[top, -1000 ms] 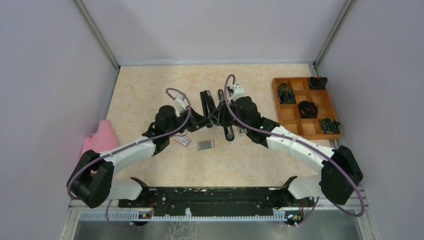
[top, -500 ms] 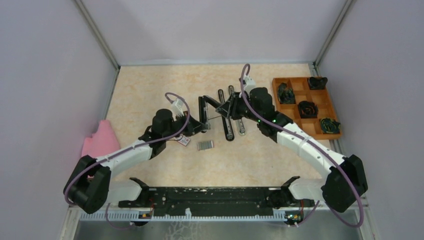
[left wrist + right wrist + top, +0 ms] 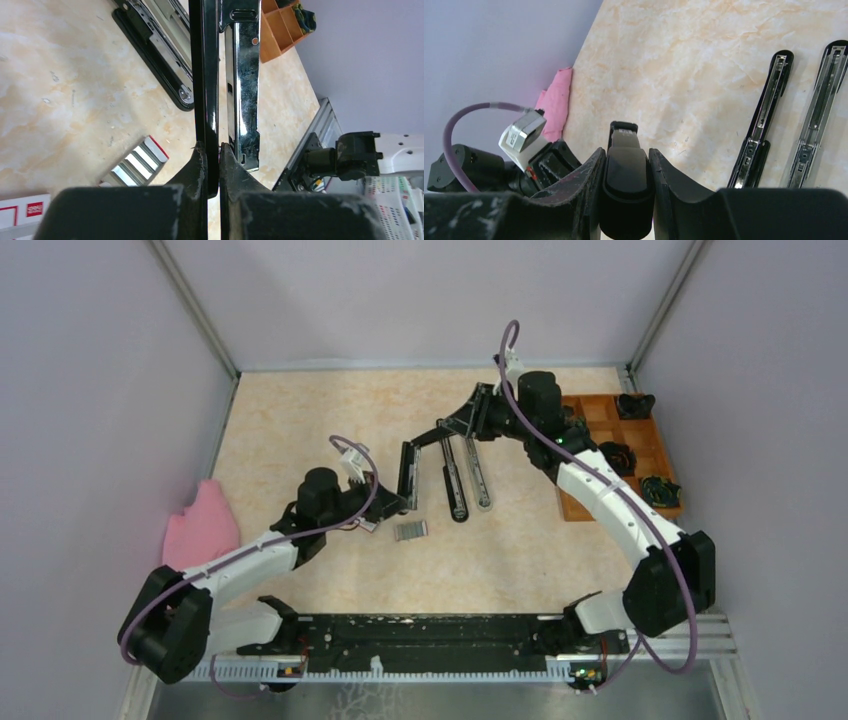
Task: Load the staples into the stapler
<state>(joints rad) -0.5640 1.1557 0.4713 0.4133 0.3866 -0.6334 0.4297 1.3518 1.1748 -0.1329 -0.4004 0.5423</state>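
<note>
The stapler's black base [image 3: 405,476] is held by my left gripper, and my right gripper should now swing the top cover [image 3: 430,437] back until it is in line with the base, then let go.
The stapler [image 3: 407,468] is a long black one, hinged open. My left gripper [image 3: 397,502] is shut on the near end of its black base [image 3: 205,75], with the chrome magazine [image 3: 243,90] right beside it. My right gripper [image 3: 452,428] is shut on the stapler's black top cover [image 3: 625,170] and holds it raised toward the back right. The staples [image 3: 410,530], a small ridged silvery block, lie on the table just right of my left gripper; they also show in the left wrist view [image 3: 135,165].
Two more long opened stapler pieces [image 3: 455,480] [image 3: 479,475] lie side by side right of the held one. A red-and-white box [image 3: 366,524] lies under my left wrist. A wooden tray [image 3: 610,512] stands at the right, a pink cloth [image 3: 203,525] at the left wall.
My right gripper has moved back and to the right with the top cover, swinging the stapler wide open. My left gripper has drawn back a little toward the near left, still on the base.
</note>
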